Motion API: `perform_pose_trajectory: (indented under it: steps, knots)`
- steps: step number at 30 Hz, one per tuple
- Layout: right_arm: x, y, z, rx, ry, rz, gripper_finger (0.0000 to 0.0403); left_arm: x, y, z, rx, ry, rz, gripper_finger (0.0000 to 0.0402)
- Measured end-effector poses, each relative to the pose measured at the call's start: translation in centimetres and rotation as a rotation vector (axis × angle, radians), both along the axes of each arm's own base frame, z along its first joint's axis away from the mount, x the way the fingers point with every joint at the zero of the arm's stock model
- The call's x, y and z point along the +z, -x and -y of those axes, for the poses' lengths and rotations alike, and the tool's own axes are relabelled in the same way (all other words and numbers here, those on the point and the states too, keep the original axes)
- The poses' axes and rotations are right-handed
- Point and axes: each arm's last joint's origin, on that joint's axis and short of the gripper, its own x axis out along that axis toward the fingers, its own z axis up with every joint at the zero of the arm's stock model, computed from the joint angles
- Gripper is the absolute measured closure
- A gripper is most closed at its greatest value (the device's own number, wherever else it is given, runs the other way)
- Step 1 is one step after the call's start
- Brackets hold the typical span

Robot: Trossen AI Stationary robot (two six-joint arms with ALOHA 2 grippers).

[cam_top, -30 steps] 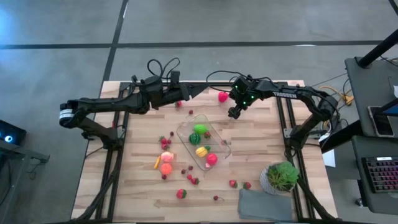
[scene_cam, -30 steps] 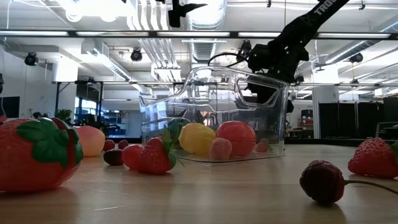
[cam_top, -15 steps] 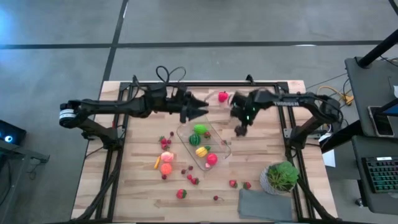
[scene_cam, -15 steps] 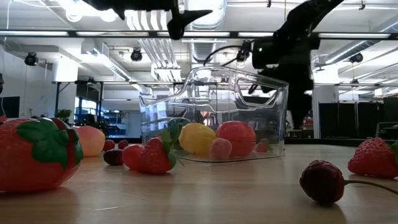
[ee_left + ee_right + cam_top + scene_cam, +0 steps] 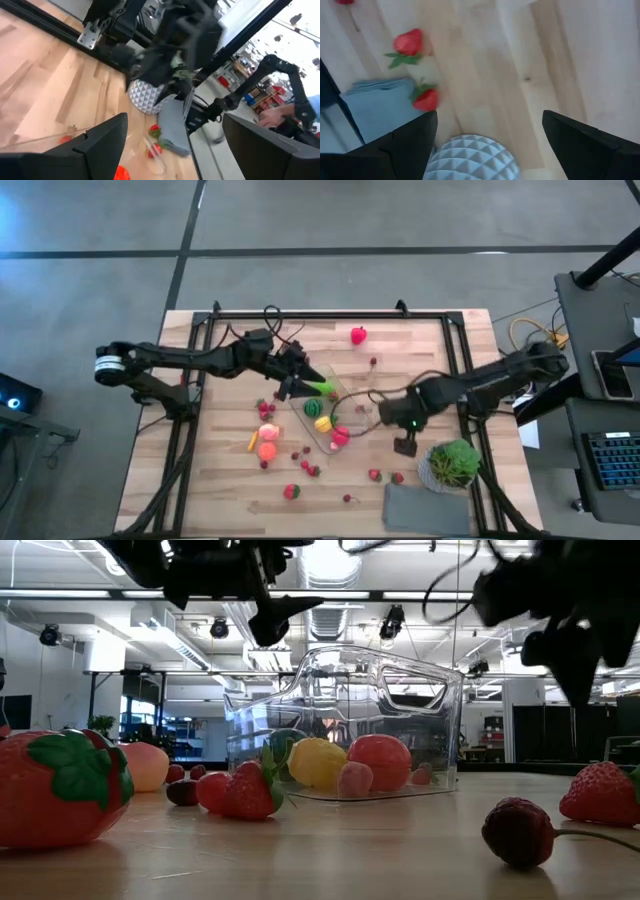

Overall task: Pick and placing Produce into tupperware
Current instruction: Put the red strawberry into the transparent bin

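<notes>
I can see clear wood (image 5: 451, 106) beside the strawberry at the grey cloth, so my right gripper, open fingers pointing down, should continue to that strawberry (image 5: 397, 478) and grip it.
The clear tupperware (image 5: 327, 417) stands mid-table and holds green, yellow and red produce (image 5: 380, 762). More produce lies around it: peaches and berries (image 5: 266, 442) to its left, a red fruit (image 5: 358, 335) near the far edge, and two strawberries (image 5: 426, 99) by the grey cloth. My left gripper (image 5: 303, 384) hangs open above the tub's far-left end, holding nothing. My right gripper (image 5: 405, 445) is open and points down over the bare table between the tub and the plant pot, with the two strawberries (image 5: 385, 476) just nearer the front edge.
A leafy green plant in a white faceted pot (image 5: 450, 465) stands at the near right, close beside my right gripper. A folded grey cloth (image 5: 425, 508) lies at the near edge in front of it. Black rails (image 5: 455, 360) run along the table's sides.
My right gripper has swung from the far side of the table toward the near right, past the tub's right end, and now points down by the plant pot. My left gripper has sunk and come nearer, over the tub's far-left end, rolling as it went. Both stay open.
</notes>
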Motion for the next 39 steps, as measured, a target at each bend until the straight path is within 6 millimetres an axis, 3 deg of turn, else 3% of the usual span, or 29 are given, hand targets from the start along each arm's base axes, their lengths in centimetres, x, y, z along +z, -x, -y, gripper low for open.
perform_pose_trajectory:
  steps: [7, 11, 25, 31, 39]
  knots:
    - [-0.3, 0.9, -5.0, 0.216, 0.082, 0.1, 0.0051, -1.1, 0.3, 0.1, -0.006, -0.025, -0.021, 0.009]
    - [-1.1, 0.8, -6.6, 0.175, 0.033, 0.056, 0.0054, -1.1, 0.3, 0.1, -0.009, -0.041, -0.015, 0.009]
    - [-6.2, -2.5, -8.6, 0.196, 0.011, -0.16, 0.0076, -1.0, 0.4, 0.2, -0.039, -0.027, -0.016, 0.009]
    - [-6.6, -4.1, -9.8, 0.222, 0.021, -0.156, 0.0076, -1.0, 0.4, 0.3, -0.088, -0.02, -0.013, 0.009]
    - [-6.7, -3.3, -10.1, 0.206, 0.077, -0.155, 0.0076, -1.0, 0.4, 0.4, -0.108, -0.017, -0.012, 0.009]
